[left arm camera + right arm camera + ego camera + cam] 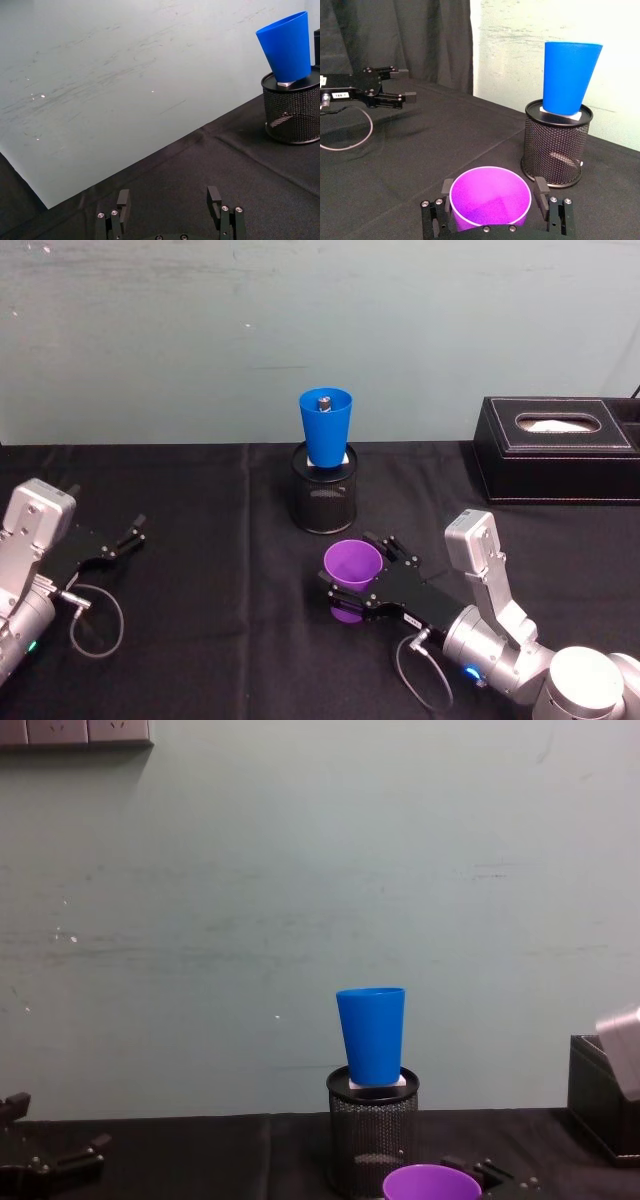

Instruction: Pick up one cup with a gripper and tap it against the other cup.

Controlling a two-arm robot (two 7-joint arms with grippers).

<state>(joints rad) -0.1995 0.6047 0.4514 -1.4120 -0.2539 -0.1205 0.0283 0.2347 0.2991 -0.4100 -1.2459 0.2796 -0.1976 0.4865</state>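
Observation:
The blue cup [372, 1036] has a white patch [400, 1082] showing under its base, so it should rock together with the pen holder and stay on top when I tap it.
The purple cup [352, 568] stands upright on the black cloth in front of me, slightly right of centre. My right gripper [352, 562] is open around it, one finger [445, 192] against the rim and the other finger [540, 190] a sliver off it. The cup's open mouth [490, 196] shows large in the right wrist view, and its rim [432, 1182] peeks up in the chest view. The blue cup [326, 426] sits upright on top of a black mesh pen holder [324, 498], just behind the purple one. My left gripper [125, 540] rests open at the far left, holding nothing.
A black tissue box [560, 450] stands at the back right by the pale wall. A grey cable [98, 620] loops on the cloth beside the left arm. Open black cloth lies between the left gripper and the pen holder [292, 112].

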